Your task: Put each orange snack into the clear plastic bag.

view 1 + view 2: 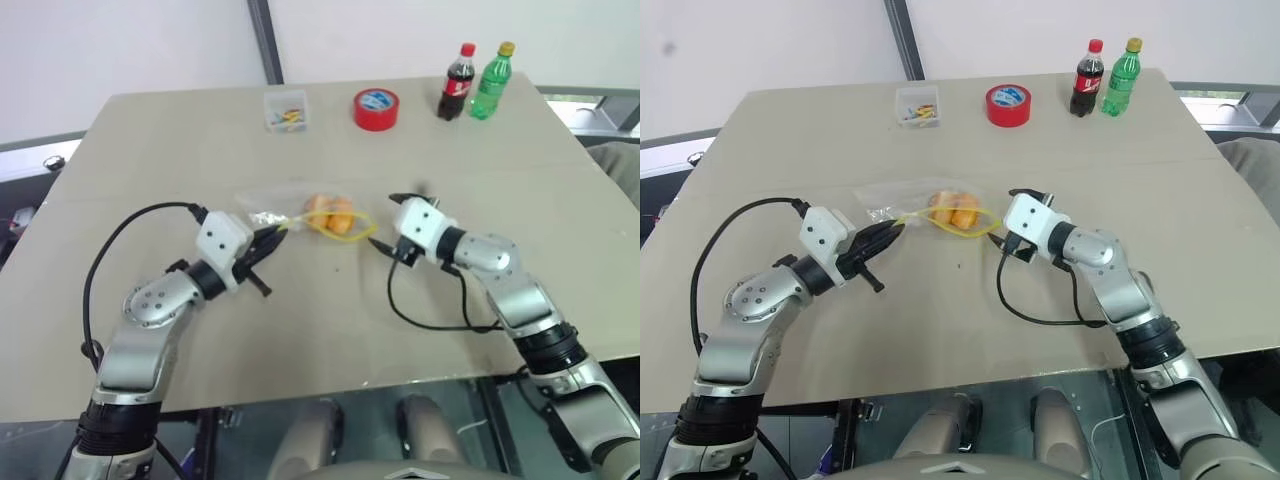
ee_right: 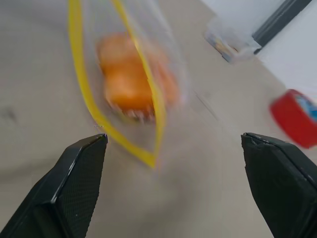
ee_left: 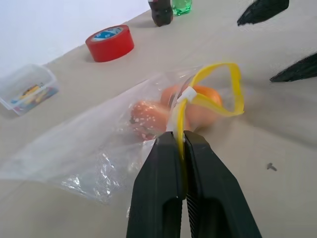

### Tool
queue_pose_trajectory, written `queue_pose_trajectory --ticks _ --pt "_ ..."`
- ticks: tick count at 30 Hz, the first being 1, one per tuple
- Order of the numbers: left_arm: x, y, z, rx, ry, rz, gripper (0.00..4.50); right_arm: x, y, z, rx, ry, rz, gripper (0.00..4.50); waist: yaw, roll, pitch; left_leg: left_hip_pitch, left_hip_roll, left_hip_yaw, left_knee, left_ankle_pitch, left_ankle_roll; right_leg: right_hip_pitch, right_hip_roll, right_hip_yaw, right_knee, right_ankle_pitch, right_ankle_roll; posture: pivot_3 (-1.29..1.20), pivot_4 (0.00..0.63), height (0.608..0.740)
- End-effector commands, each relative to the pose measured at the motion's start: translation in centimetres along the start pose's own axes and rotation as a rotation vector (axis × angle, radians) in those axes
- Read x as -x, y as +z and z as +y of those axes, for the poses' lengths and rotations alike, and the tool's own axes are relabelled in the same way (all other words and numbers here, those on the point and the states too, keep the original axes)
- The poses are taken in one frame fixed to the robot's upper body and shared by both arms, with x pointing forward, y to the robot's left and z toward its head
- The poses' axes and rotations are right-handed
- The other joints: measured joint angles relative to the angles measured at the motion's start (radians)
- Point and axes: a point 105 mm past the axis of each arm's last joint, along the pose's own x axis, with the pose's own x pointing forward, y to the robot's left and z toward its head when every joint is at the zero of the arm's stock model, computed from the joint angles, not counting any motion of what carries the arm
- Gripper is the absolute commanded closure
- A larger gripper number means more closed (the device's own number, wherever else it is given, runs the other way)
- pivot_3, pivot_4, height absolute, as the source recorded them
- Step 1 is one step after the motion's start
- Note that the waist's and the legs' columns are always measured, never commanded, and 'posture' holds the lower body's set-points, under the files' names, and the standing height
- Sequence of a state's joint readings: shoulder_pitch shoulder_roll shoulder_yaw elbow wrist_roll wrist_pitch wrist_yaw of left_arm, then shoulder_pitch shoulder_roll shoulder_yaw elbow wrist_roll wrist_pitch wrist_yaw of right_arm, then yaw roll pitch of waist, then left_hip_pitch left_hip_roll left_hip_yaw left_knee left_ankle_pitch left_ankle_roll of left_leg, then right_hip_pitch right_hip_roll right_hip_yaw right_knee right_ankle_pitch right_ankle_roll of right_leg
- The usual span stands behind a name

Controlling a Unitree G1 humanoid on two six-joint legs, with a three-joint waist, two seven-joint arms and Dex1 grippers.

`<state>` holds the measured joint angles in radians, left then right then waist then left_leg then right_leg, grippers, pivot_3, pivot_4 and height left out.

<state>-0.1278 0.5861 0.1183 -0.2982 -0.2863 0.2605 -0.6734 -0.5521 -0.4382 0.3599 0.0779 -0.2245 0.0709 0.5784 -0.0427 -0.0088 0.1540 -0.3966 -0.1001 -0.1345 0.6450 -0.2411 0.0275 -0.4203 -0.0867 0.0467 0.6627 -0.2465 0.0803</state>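
Note:
Next, my right gripper grabs the slider beside my left gripper and pulls it along, because the bag's yellow opening (image 3: 238,94) gapes and its white slider (image 3: 187,93) is there.
The clear plastic bag (image 1: 285,204) lies on the table's middle, its yellow zipper mouth (image 3: 234,84) gaping toward my right. Two orange snacks (image 1: 331,213) sit side by side inside it, just behind the mouth (image 3: 198,105). My left gripper (image 1: 272,240) is shut on the bag's yellow zipper strip at the near edge of the mouth (image 3: 181,141). My right gripper (image 1: 388,222) stands open just right of the mouth, nothing between its fingers, facing the snacks (image 2: 130,79) through the yellow loop.
At the table's far side stand a small clear box of coloured bits (image 1: 286,110), a red tape roll (image 1: 376,108), a cola bottle (image 1: 457,83) and a green bottle (image 1: 490,82). A black cable (image 1: 420,315) loops on the table below my right gripper.

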Motion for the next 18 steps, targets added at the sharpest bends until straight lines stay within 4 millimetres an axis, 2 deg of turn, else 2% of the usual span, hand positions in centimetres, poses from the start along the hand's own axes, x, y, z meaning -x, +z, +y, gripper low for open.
queue_pose_trajectory --ticks 1,4,11,12,13,15,16,17,18 --pt "0.2 1.4 0.7 -0.020 0.013 -0.043 4.50 -1.4 0.5 -0.5 0.143 -0.034 -0.022 0.08 0.001 0.000 0.000 0.000 0.000 0.000 0.000 0.000 0.000 0.000 0.000 0.000 0.000 0.000 0.000 0.00 0.150 0.740" --pt "0.1 1.8 0.9 -0.014 0.012 -0.049 4.50 -2.5 0.4 -0.2 0.201 -0.007 -0.026 0.08 0.001 0.000 0.000 0.000 0.000 0.000 0.000 0.000 0.000 0.000 0.000 0.001 0.000 0.000 0.000 0.00 0.150 0.740" --pt "0.0 2.3 1.2 0.004 0.027 -0.057 4.50 -4.0 0.1 -0.6 0.189 -0.026 -0.031 0.08 0.002 0.000 0.000 0.000 0.000 0.000 0.001 0.000 0.000 0.001 0.000 0.000 -0.001 0.000 0.000 0.00 0.150 0.740" --pt "0.0 2.3 1.3 0.006 0.030 -0.057 4.50 -4.1 0.1 -0.7 0.186 -0.032 -0.032 0.61 0.002 0.000 0.000 0.000 0.000 0.000 0.001 0.000 0.000 0.001 0.000 0.000 -0.001 0.000 0.000 0.00 0.150 0.740" --pt "0.0 2.3 1.3 0.007 0.031 -0.057 4.50 -4.1 0.1 -0.9 0.183 -0.039 -0.030 0.86 0.002 0.000 0.000 0.000 0.000 0.000 0.001 0.000 0.000 0.001 0.000 0.000 -0.001 0.000 0.000 0.00 0.150 0.740" --pt "0.1 2.3 1.4 0.008 0.035 -0.057 4.50 -4.1 0.0 -1.2 0.177 -0.049 -0.028 1.86 0.002 0.000 0.000 0.000 0.000 0.000 0.001 0.000 0.000 0.001 0.000 0.000 -0.001 0.000 0.000 0.00 0.150 0.740" --pt "0.1 2.3 1.4 0.009 0.036 -0.057 4.50 -4.1 -0.1 -1.4 0.174 -0.060 -0.028 2.51 0.002 0.000 0.000 0.000 0.000 0.000 0.001 0.000 0.000 0.001 0.000 0.000 -0.001 0.000 0.000 0.00 0.150 0.740" --pt "0.1 2.3 1.5 0.009 0.038 -0.057 4.50 -4.0 0.0 -1.7 0.168 -0.071 -0.033 2.94 0.002 0.000 0.000 0.000 0.000 0.000 0.001 0.000 0.000 0.001 0.000 0.000 -0.001 0.000 0.000 0.00 0.150 0.740" --pt "0.2 2.3 1.5 0.009 0.038 -0.058 4.50 -3.9 0.1 -2.0 0.154 -0.089 -0.038 3.14 0.002 0.000 0.000 0.000 0.000 0.000 0.001 0.000 0.000 0.001 0.000 0.000 -0.001 0.000 0.000 0.00 0.150 0.740"
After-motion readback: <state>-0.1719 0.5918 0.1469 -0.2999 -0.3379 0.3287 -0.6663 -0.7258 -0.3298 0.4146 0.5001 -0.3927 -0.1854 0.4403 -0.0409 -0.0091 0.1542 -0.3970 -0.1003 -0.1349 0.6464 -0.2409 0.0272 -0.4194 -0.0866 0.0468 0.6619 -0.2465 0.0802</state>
